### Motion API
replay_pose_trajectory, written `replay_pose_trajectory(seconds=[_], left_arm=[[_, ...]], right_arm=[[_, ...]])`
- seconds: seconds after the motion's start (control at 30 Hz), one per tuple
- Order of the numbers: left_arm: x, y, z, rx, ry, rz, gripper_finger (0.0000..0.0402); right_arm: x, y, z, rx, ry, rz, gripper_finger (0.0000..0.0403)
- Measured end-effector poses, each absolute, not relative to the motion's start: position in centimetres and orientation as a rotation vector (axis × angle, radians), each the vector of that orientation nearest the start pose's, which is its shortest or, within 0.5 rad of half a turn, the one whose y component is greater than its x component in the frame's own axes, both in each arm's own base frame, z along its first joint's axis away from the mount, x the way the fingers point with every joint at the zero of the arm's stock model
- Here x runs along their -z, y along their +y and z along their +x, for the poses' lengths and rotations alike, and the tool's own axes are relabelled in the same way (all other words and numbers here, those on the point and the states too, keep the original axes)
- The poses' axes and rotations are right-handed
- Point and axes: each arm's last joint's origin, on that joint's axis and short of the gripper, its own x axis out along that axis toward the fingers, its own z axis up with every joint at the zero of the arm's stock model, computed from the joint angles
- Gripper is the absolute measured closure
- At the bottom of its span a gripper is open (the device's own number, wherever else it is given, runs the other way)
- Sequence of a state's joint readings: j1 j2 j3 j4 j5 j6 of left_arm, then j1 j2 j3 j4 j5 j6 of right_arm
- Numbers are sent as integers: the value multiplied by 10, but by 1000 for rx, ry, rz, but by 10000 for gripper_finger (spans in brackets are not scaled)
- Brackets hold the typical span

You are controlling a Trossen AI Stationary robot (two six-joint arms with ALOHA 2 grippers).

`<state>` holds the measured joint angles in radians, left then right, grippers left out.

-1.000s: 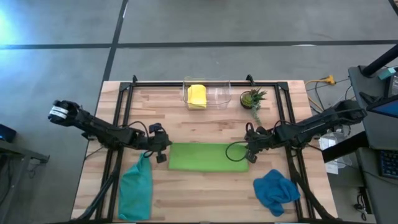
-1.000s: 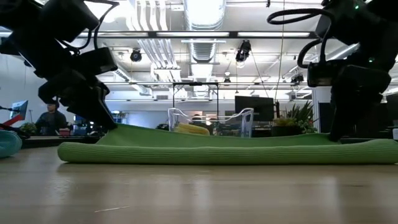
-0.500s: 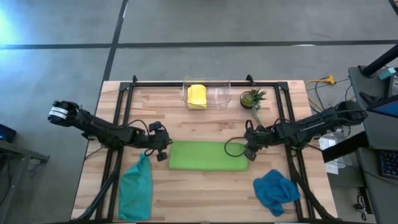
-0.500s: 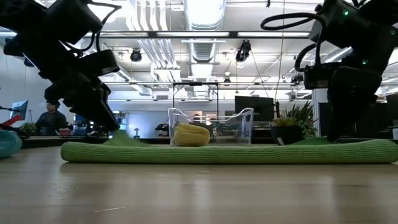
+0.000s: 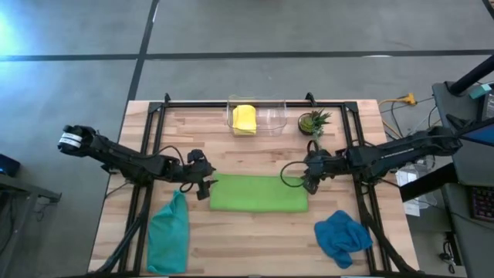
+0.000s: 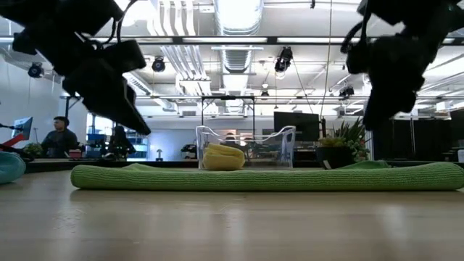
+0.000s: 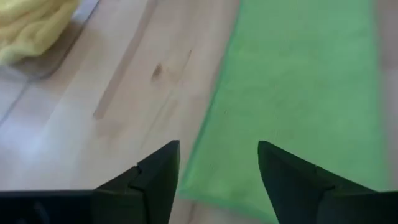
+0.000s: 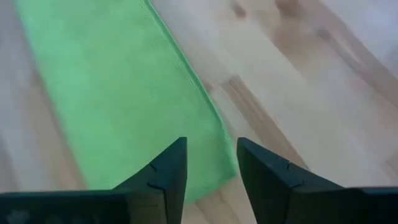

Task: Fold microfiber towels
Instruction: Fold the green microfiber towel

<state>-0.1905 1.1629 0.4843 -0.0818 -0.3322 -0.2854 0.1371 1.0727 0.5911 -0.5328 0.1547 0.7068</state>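
Note:
I expect the lime green towel [image 5: 258,193] to slide around in one piece and keep its fold when I turn it, because it lies flat on smooth, open wood [image 5: 255,235].
The lime green towel [image 5: 258,193] lies folded into a long flat strip across the table's middle, seen edge-on in the low view [image 6: 268,177]. My left gripper [image 5: 206,188] hovers open above the strip's left end [image 7: 298,81]. My right gripper [image 5: 308,182] hovers open above its right end [image 8: 118,93]. Both sets of fingers stand clear of the cloth. A teal towel [image 5: 170,232] lies crumpled at the near left and a blue towel [image 5: 342,235] at the near right. A yellow towel [image 5: 245,118] sits in a clear bin.
The clear bin [image 5: 268,116] and a small potted plant [image 5: 312,122] stand at the table's far edge. Bare wood [image 5: 255,158] lies between them and the green strip. A black frame [image 5: 154,131] runs along the table's left, right and far sides.
Both grippers have let go of the green towel's upper layer and risen clear of it. That layer, held a little raised a second ago, has dropped flat onto the layer below, so the strip lies level.

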Motion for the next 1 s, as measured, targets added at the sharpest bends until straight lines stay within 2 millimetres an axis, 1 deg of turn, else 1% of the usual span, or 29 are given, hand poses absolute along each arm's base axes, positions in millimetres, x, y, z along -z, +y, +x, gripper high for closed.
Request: replay_pose_trajectory(seconds=[0.17, 0.27, 0.33, 0.4, 0.53, 0.6, 0.7, 0.8, 0.87, 0.93, 1.0], left_arm=[[-184, -32, 220, -215, 682, -256, 199], [-185, -31, 224, -212, 688, -381, 199], [-183, -30, 226, -212, 700, -440, 199], [-185, -28, 232, -177, 699, -485, 199], [-180, -21, 243, -90, 768, -526, 210], [-172, -13, 246, -89, 823, -529, 225], [-164, 1, 253, -120, 872, -539, 252], [-160, 13, 261, -71, 909, -519, 283], [-157, 18, 264, -35, 958, -473, 310], [-155, 21, 268, -7, 985, -391, 341], [-149, 24, 267, 4, 1063, -325, 375]], right_arm=[[-208, 23, 195, 320, 779, 575, 273], [-210, 26, 200, 288, 702, 608, 279], [-214, 29, 206, 254, 634, 639, 283], [-213, 34, 210, 227, 592, 676, 287], [-212, 50, 222, 146, 532, 709, 296], [-208, 60, 229, 104, 517, 712, 300], [-197, 73, 237, 77, 526, 755, 308], [-185, 87, 244, 63, 540, 811, 315], [-180, 97, 249, 51, 513, 842, 319], [-174, 106, 253, 60, 493, 842, 320], [-175, 116, 259, 66, 468, 855, 321]])
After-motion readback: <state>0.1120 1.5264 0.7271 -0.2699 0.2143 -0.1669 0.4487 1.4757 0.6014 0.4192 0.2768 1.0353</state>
